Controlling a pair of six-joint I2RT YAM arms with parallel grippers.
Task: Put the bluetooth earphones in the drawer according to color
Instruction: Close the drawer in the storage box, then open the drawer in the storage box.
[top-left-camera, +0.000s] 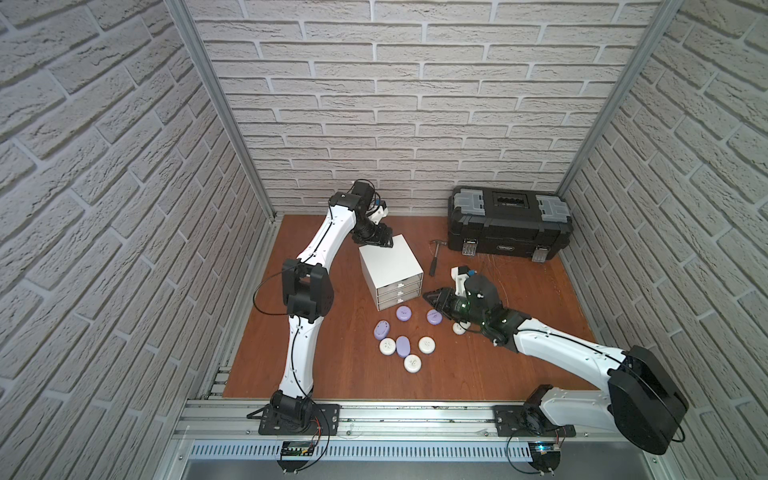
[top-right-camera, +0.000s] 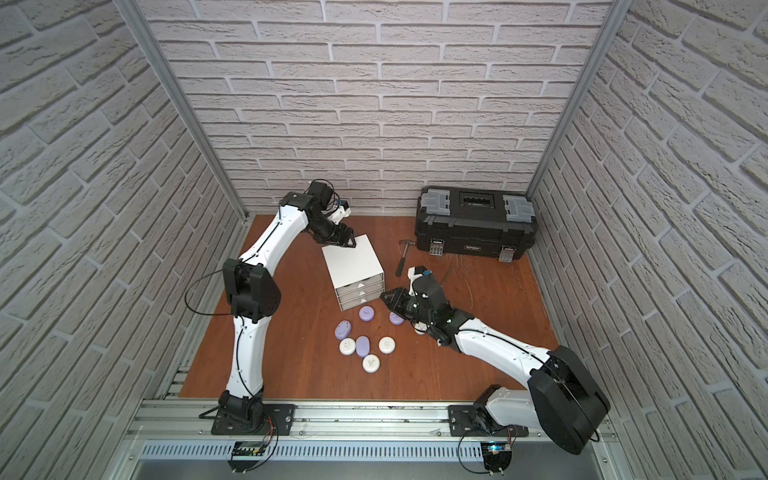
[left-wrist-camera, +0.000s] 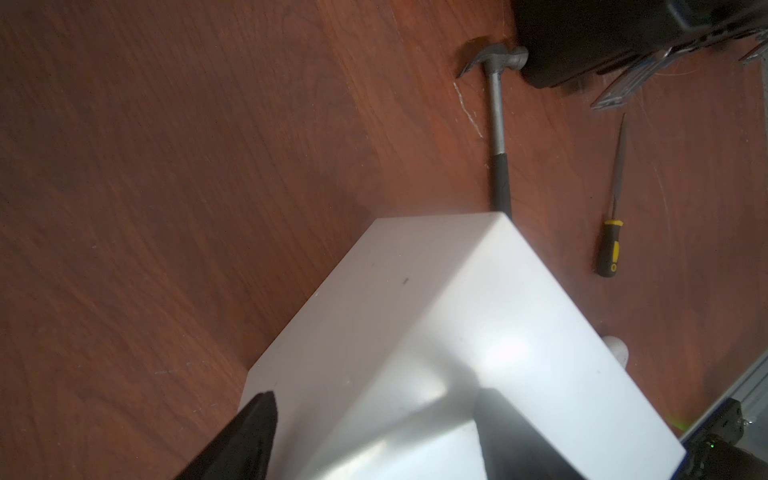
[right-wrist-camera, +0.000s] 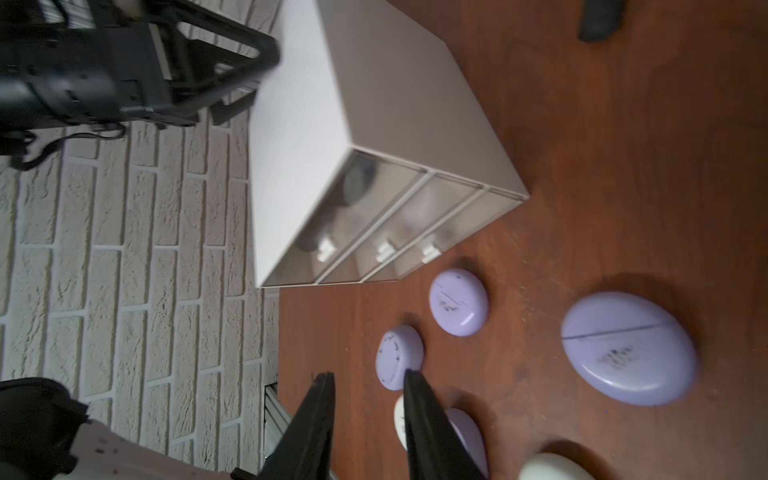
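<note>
The top drawer has dark cases in it and the middle drawer is shut, so my right gripper should pull the middle knob while my left gripper steadies the cabinet.
The white drawer cabinet stands mid-table with all three clear drawers shut. Dark cases show through the top drawer. In front of it lie several bluetooth earphones: lavender cases and white ones. Another white case is half hidden under my right arm. My left gripper is open, its fingers straddling the cabinet's rear upper edge. My right gripper hovers low beside the cabinet's front right corner, slightly open with a white earphone case on the table below showing between its fingers.
A big black toolbox sits at the back right against the brick wall. A hammer lies between it and the cabinet. A file with a black and yellow handle lies to the right of the hammer. Brick walls close in three sides.
</note>
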